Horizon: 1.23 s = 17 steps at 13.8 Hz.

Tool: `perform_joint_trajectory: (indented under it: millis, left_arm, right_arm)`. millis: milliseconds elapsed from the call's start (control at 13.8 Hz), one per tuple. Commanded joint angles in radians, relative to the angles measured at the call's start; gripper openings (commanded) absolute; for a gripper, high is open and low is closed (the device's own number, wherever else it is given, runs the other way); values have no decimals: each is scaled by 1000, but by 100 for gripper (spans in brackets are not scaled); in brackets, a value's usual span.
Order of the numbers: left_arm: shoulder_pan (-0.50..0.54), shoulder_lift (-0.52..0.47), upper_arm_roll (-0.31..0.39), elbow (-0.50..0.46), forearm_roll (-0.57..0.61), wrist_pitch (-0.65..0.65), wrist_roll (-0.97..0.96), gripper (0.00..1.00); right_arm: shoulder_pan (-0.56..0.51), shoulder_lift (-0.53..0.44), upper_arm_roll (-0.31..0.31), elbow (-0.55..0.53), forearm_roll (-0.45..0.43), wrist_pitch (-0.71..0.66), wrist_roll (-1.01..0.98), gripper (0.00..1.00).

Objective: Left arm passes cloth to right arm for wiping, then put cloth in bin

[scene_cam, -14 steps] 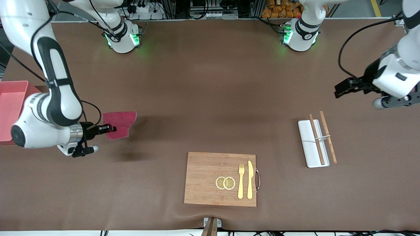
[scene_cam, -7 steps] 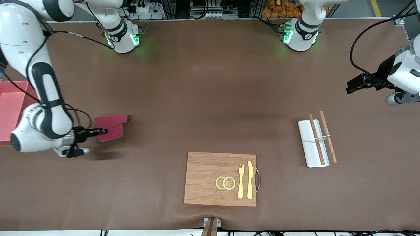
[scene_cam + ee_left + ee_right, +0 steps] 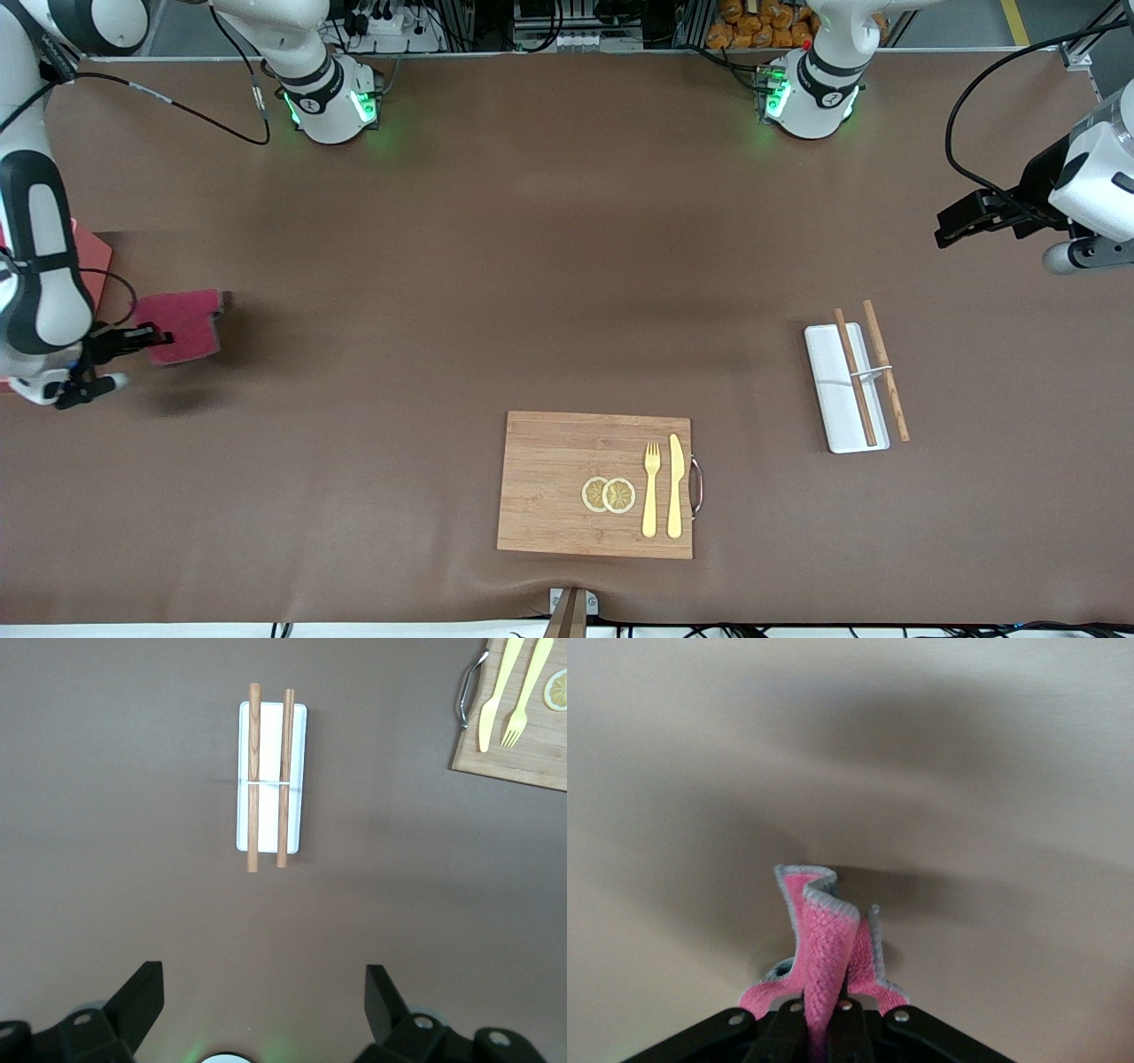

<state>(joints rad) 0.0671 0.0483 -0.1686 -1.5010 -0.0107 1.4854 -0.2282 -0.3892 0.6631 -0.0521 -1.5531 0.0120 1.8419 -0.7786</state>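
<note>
The cloth (image 3: 190, 324) is pointing away from the bin, past my right gripper's wrist. So next I swing out over the open table (image 3: 372, 351) and turn before I go into the bin.
My right gripper (image 3: 149, 337) is shut on one edge of the magenta-red cloth (image 3: 183, 325), which hangs in the air just beside the bin, over the right arm's end of the table. In the right wrist view the cloth (image 3: 825, 939) bunches up between the closed fingers of the right gripper (image 3: 829, 1032). Only a corner of the pink bin (image 3: 96, 253) shows past the right arm. My left gripper (image 3: 950, 223) hangs open with nothing in it, high over the left arm's end of the table. In the left wrist view its fingers (image 3: 142, 1001) stand wide apart around bare table.
A white tray (image 3: 831, 390) with two wooden chopsticks (image 3: 855, 377) lies toward the left arm's end, also shown as the tray (image 3: 245, 815) in the left wrist view. A wooden cutting board (image 3: 549, 487) with lemon slices, fork and knife sits near the front edge.
The right arm has carried the cloth toward the bin at its end of the table. The left gripper drew back toward its own end, then held still, staying open.
</note>
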Motion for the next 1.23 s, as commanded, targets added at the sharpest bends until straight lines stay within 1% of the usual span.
perform_joint_trajectory:
  millis: [0, 290, 435, 508, 653, 870, 1160]
  left_arm:
    - [7, -45, 8, -33, -18, 0, 18, 100]
    - [19, -53, 9, -28, -18, 0, 20, 100]
    - [19, -53, 9, -28, -17, 0, 20, 100]
    - [19, -53, 9, -30, -17, 0, 20, 100]
    - [19, -51, 9, -28, -18, 0, 20, 100]
    - [19, -51, 9, -28, -18, 0, 20, 100]
    - [17, -51, 9, -28, -18, 0, 18, 100]
  right_arm:
    - [-46, -51, 18, 13, -59, -18, -65, 0]
    - [-36, -190, 20, 13, -206, -82, -71, 0]
    - [-17, -220, 21, 16, -292, -92, -59, 0]
    - [-11, -218, 21, 21, -323, -92, -38, 0]
    - [6, -203, 23, 9, -368, -93, 88, 0]
    - [38, -152, 23, 1, -373, -113, 283, 0]
    - [38, -63, 28, 1, -356, -35, 320, 0]
